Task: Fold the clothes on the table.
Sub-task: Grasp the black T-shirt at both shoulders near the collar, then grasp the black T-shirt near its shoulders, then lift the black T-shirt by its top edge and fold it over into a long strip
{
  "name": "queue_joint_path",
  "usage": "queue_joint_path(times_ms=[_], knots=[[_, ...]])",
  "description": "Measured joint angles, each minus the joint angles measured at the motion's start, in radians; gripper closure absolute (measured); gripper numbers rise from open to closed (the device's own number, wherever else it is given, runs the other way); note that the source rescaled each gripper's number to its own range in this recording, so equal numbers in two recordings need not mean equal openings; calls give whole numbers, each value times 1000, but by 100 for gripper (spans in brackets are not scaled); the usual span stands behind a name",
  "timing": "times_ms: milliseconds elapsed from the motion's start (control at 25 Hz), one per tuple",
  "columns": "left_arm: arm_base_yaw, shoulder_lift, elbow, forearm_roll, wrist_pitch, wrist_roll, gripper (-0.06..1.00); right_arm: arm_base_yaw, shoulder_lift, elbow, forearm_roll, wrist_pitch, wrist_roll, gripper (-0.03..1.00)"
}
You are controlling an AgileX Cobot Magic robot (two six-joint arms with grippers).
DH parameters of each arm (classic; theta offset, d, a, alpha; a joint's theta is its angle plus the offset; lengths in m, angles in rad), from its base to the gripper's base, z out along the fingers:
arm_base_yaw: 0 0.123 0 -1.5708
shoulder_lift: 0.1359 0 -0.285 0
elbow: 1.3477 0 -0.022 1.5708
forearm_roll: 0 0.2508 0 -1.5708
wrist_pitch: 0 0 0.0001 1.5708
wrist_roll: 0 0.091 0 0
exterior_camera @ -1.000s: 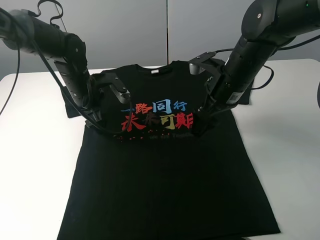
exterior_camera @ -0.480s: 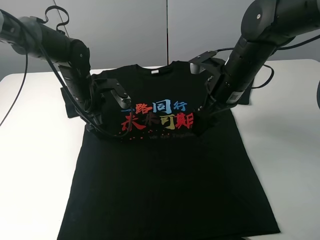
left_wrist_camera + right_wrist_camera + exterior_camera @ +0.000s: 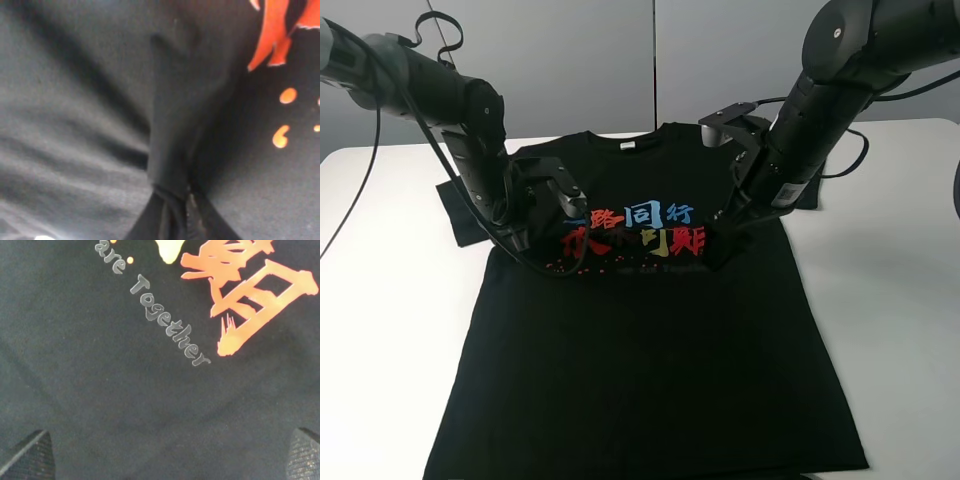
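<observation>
My right gripper is open next to the red print, too far in from the T-shirt's side. It should move toward that side and pinch cloth under the T-shirt's sleeve.
The clothes, one black T-shirt, lie chest up on the white table, with red, blue and yellow characters showing. My left gripper is at the print's left edge. In the left wrist view it is shut on a raised fold of black cloth. My right gripper is above the print's right edge. In the right wrist view it is open, fingertips wide apart over the cloth below grey lettering.
The shirt's left sleeve and right sleeve lie out to the sides behind the arms. Bare table shows left and right of the shirt. A grey wall stands behind the table.
My left gripper has moved slightly down and to the right with the pinched cloth. The chest print has bunched together and the shirt's lower hem has shifted left. The right gripper has hardly moved.
</observation>
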Motion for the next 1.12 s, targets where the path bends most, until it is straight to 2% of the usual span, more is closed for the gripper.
queue_joint_path(times_ms=[160,520,640,1120], knots=[[0,2,-4,0,4,0,94,0,0,0,-13,-4,0,-3],[0,2,-4,0,4,-4,94,4,7,-123,-167,-4,30,-3],[0,2,-4,0,4,-8,94,4,47,-176,-219,24,39,-3],[0,2,-4,0,4,-8,94,4,267,-209,-285,76,46,-3]])
